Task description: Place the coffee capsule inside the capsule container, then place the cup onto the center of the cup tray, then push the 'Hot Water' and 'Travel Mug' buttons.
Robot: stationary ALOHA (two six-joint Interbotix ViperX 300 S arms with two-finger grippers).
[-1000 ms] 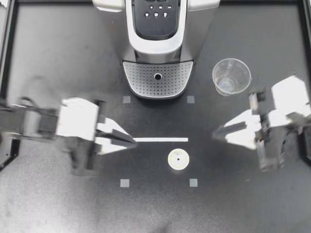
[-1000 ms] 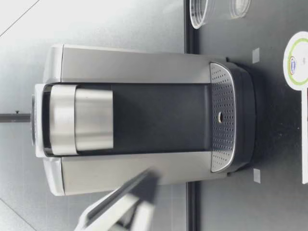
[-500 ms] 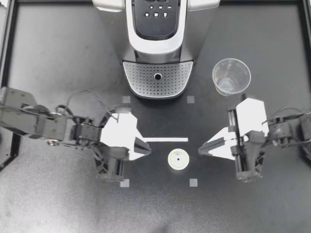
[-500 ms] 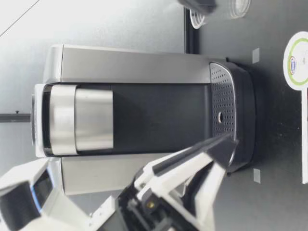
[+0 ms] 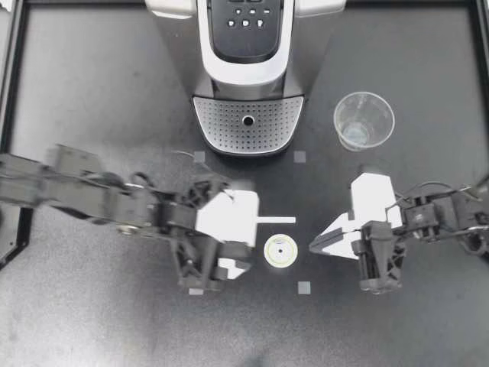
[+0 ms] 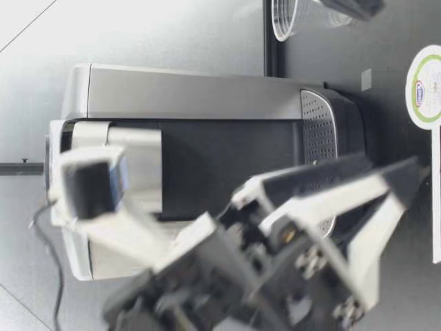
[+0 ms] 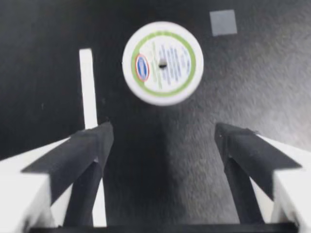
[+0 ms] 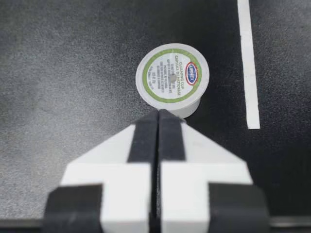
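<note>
The silver handle (image 5: 246, 73) wraps around the lid's front, so the machine's lid (image 5: 245, 37) should swing up and reveal the hidden capsule container when the robot lifts the handle.
The white coffee capsule (image 5: 280, 251) with a green-ringed lid stands upright on the black table, in front of the coffee machine (image 5: 247, 46). My left gripper (image 5: 252, 243) is open just left of the capsule. In the left wrist view the capsule (image 7: 162, 63) lies ahead of the spread fingers (image 7: 92, 145), untouched. My right gripper (image 5: 313, 246) is shut and empty, its tip just right of the capsule (image 8: 172, 77). The clear plastic cup (image 5: 364, 120) stands right of the perforated cup tray (image 5: 248, 122). The low view shows my left gripper (image 6: 389, 165) close to the camera, with the capsule (image 6: 427, 86) beyond it.
A white tape line (image 5: 271, 220) lies on the table just behind the capsule, with small grey tape squares (image 5: 304, 287) around it. The machine's buttons (image 5: 246, 19) are on its top panel. The raised black table edge (image 5: 14, 153) runs along the left side.
My left arm has swung right, toward the capsule, and its gripper has opened wide. My right gripper has edged left toward the capsule and stays shut.
</note>
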